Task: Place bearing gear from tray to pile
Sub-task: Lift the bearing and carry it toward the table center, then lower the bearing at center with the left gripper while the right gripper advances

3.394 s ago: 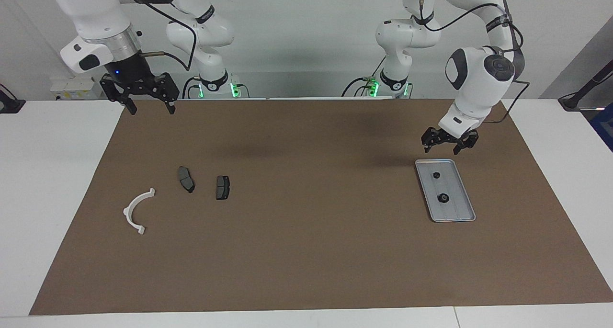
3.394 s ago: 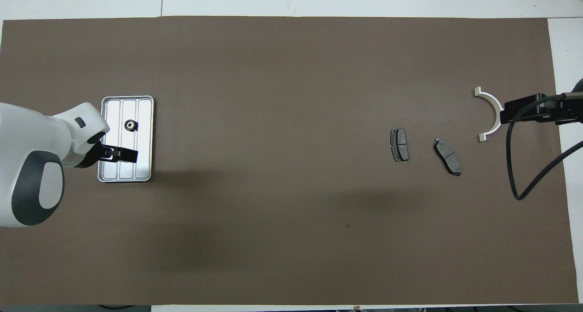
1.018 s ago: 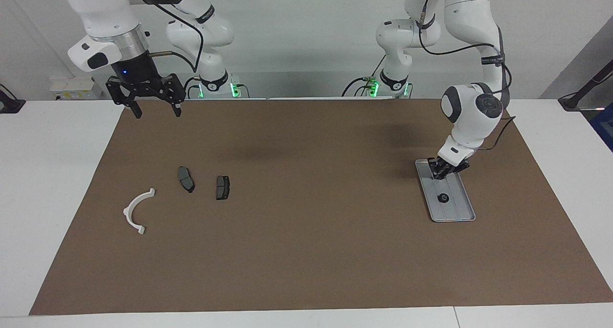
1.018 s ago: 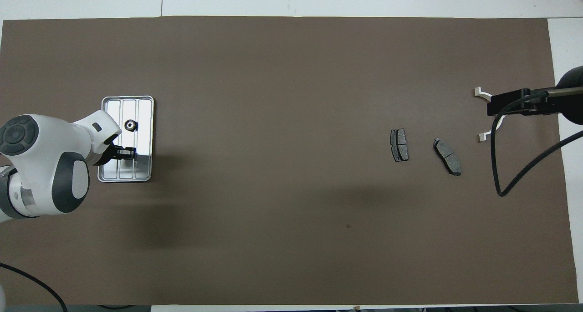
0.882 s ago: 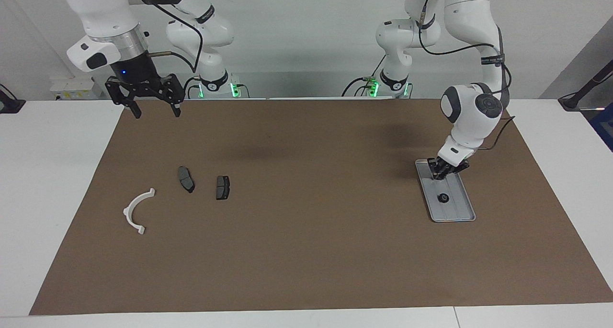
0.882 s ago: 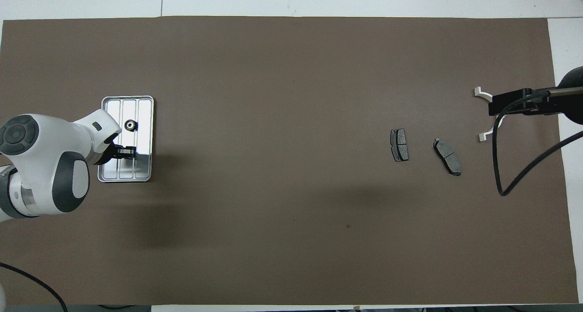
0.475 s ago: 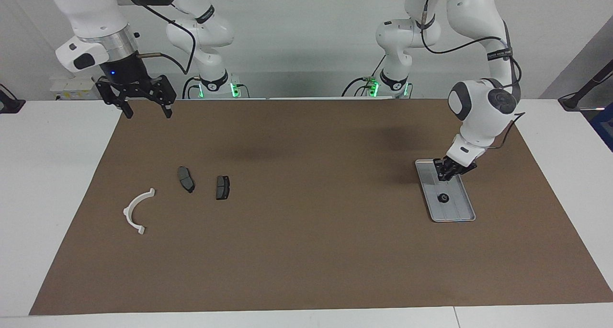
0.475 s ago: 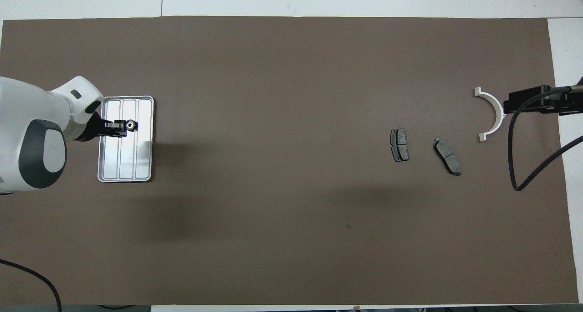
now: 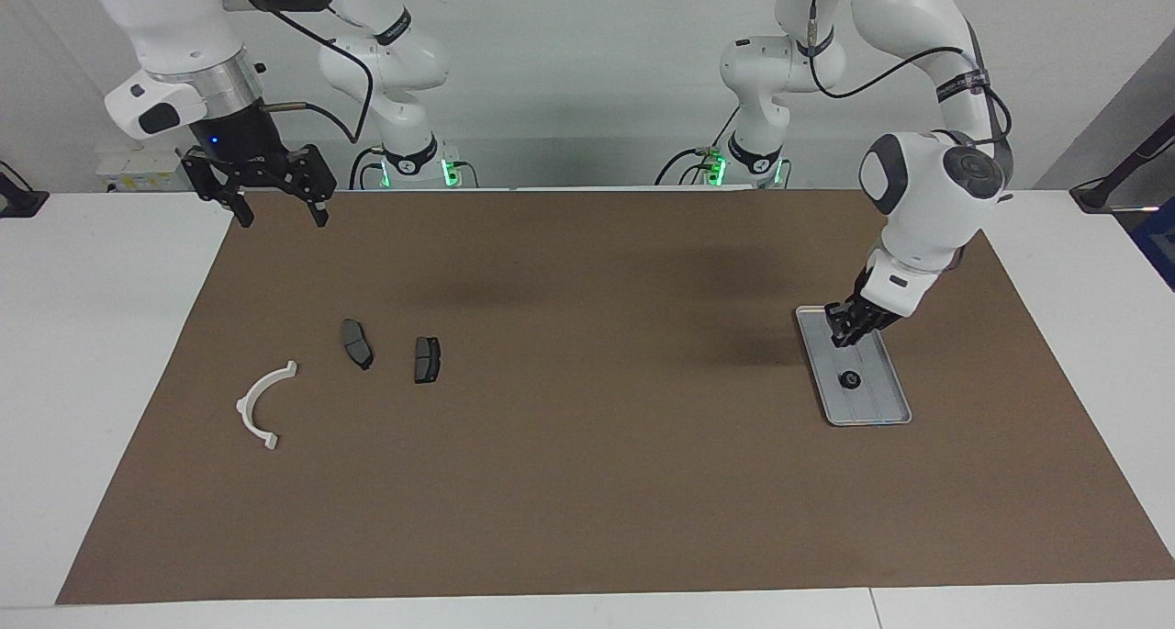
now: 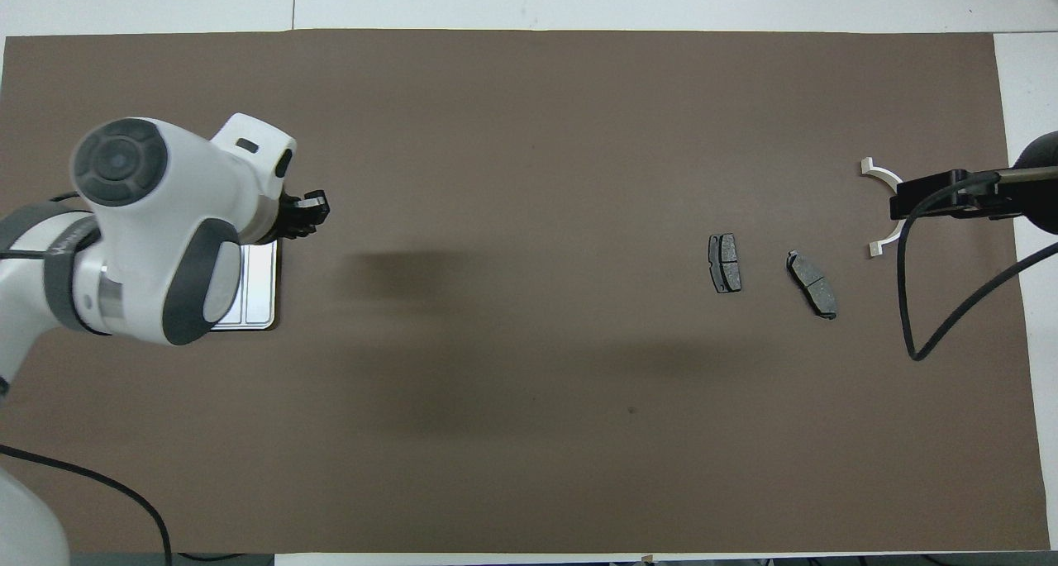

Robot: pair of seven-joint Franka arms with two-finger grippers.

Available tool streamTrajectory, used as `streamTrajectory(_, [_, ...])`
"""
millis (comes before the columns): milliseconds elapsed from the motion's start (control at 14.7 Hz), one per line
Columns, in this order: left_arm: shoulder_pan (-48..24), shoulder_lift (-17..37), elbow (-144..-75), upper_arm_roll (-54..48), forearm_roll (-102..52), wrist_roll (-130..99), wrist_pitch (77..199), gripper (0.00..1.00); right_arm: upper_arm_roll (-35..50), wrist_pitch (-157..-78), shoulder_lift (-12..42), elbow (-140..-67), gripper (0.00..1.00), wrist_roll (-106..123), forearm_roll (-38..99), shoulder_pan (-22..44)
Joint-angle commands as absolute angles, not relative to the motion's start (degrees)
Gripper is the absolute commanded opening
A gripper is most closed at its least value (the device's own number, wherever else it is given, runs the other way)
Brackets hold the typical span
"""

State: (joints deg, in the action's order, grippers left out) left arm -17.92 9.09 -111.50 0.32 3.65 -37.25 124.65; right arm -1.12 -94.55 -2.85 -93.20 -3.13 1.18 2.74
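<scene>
The brown mat (image 10: 555, 254) lies free between the silver tray and the two dark grey pads, so my left gripper keeps bringing the bearing gear there (image 10: 456, 254) until it lands.
The silver tray (image 9: 872, 416) lies at the left arm's end of the brown mat; in the overhead view only its corner (image 10: 258, 289) shows under the arm. One dark bearing gear (image 9: 850, 379) rests in the tray. My left gripper (image 9: 841, 333) hangs high, shut on a second small dark bearing gear; seen from overhead, the left gripper (image 10: 312, 209) is just past the tray's long edge, toward the mat's middle. The pile lies toward the right arm's end: a white bracket (image 9: 262, 409) and two dark pads (image 9: 356, 342) (image 9: 426, 359). My right gripper (image 9: 280, 214) waits open, high up.
The brown mat (image 9: 587, 482) covers most of the white table. In the overhead view the right gripper (image 10: 950, 192) and its cable cover part of the white bracket (image 10: 873, 168); the pads (image 10: 725, 263) (image 10: 812, 283) lie beside it, toward the table's middle.
My left gripper has lifted off the tray floor with a gear between its fingers, and the arm's wrist has swung up over the tray. The right gripper shifted only slightly.
</scene>
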Motion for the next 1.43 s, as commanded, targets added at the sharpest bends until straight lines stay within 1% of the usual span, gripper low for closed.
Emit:
streamTrajectory(0, [-24.9,10.3,-110.2,1.2,6.7,-56.2,126.1,0.00,-1.0,-94.9,-5.3,-96.2,1.00,-2.6,1.5,2.3])
streamTrajectory(136, [-28.7,10.6,-110.1,1.2,6.9,-64.5,126.4,0.00,-1.0,-95.5,-5.3,-96.5,1.00,-2.5,1.5,2.0])
streamTrajectory(271, [-32.0,13.6,-109.4,1.4,7.6,-73.3,128.5,0.00,-1.1,-95.5,-5.3,-96.5,1.00,-2.6,1.4,2.0])
streamTrajectory(339, [-32.2,15.0,-108.9,1.3,8.7,-76.3,129.5,0.00,-1.0,-95.5,-5.3,-96.5,1.00,-2.6,1.4,2.0])
streamTrajectory(475, [-34.2,19.5,-106.4,1.3,9.6,-81.2,131.5,0.00,-1.0,-95.5,-5.3,-96.5,1.00,-2.5,1.1,2.2])
streamTrajectory(543, [-34.4,20.5,-106.3,1.3,9.7,-82.0,133.1,0.00,-1.0,-95.5,-5.3,-96.6,1.00,-2.7,1.1,2.1])
streamTrajectory(814, [-34.6,20.7,-108.5,1.2,9.8,-82.4,135.7,0.00,-1.0,-95.8,-5.3,-96.9,1.00,-5.7,1.3,2.3])
streamTrajectory(950, [-34.6,20.7,-109.9,1.3,9.9,-82.4,137.4,0.00,-1.0,-98.0,-5.5,-99.0,1.00,-9.0,1.4,2.7])
streamTrajectory(1086, [-34.5,20.7,-112.8,1.3,10.9,-82.4,141.5,0.00,-1.0,-99.1,-6.2,-100.2,1.00,-9.3,1.3,5.1])
streamTrajectory(1290, [-34.5,20.8,-113.5,1.3,11.7,-82.4,142.6,0.00,-1.0,-99.6,-6.3,-102.6,1.00,-13.4,1.3,6.1])
streamTrajectory(1357, [-34.4,20.8,-113.5,1.4,11.7,-82.2,142.4,0.04,-1.0,-100.0,-6.5,-103.3,1.00,-14.0,1.3,6.7])
